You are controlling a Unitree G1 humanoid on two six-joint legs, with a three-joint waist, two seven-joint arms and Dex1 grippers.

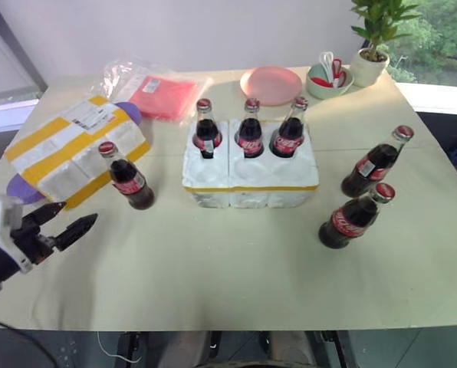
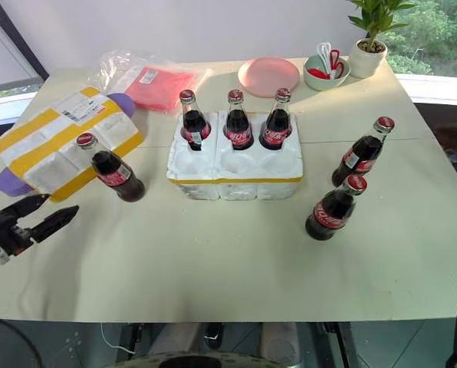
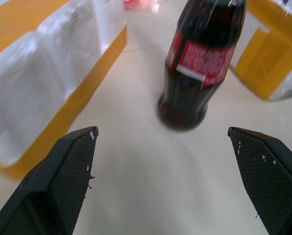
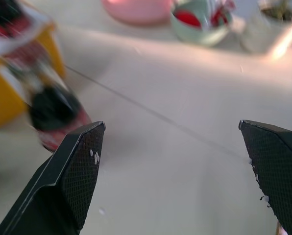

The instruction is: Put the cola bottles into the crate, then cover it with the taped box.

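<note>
The bottle (image 1: 127, 176) next to the taped box is standing upright within the spread of the left gripper's open fingers, so the robot should keep reaching until the bottle has the fingers on either side of its label (image 1: 129, 183).
The white crate (image 1: 250, 182) sits mid-table with three cola bottles (image 1: 250, 132) upright in its back row; its front slots are empty. One loose bottle (image 1: 126, 178) stands left of it, beside the taped box (image 1: 67, 149). Two more bottles (image 1: 376, 162) (image 1: 355, 217) stand on the table to the right. My left gripper (image 1: 80, 212) is open near the table's left edge, pointing at the left bottle (image 3: 200, 58) with a gap between. My right gripper (image 4: 171, 125) is open above the right part of the table, a blurred bottle (image 4: 53, 112) off to its side.
At the table's far edge are a pink plate (image 1: 271, 84), a green bowl with scissors (image 1: 330, 77) and a potted plant (image 1: 370, 57). A red packet in clear plastic (image 1: 161, 93) lies behind the taped box. A purple thing (image 1: 18, 188) pokes out beneath that box.
</note>
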